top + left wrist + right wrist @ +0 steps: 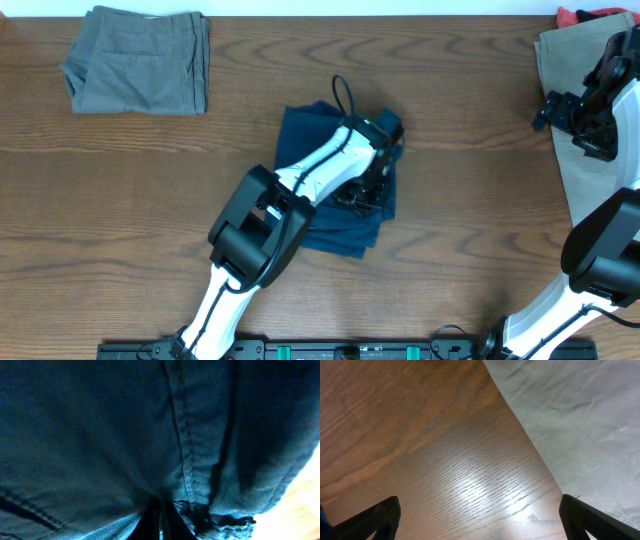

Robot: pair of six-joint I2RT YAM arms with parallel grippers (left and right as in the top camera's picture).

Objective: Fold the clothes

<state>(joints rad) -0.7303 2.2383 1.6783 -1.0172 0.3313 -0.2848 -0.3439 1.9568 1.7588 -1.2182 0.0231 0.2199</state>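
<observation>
The navy shorts (227, 521) bunch up next to my left gripper's fingers, so my left gripper should pull the pinched cloth (162, 494) to the right and spread it flat.
The dark navy shorts (345, 232) lie partly folded at the table's middle. My left gripper (362, 192) is down on their right part. In the left wrist view the navy cloth (100, 435) fills the frame and the two fingers (161, 522) are pressed together with a fold of it between them. The olive-grey pair (140, 60) lies folded at the far left. The tan-khaki pair (590, 170) lies spread at the right edge. My right gripper (552, 108) hovers at its left edge, open and empty (480, 525), with khaki cloth (580, 420) beside it.
A red cloth (585, 15) shows at the far right corner behind the khaki pair. The wooden table (470, 250) carries everything. The left arm's cable loops above the navy shorts.
</observation>
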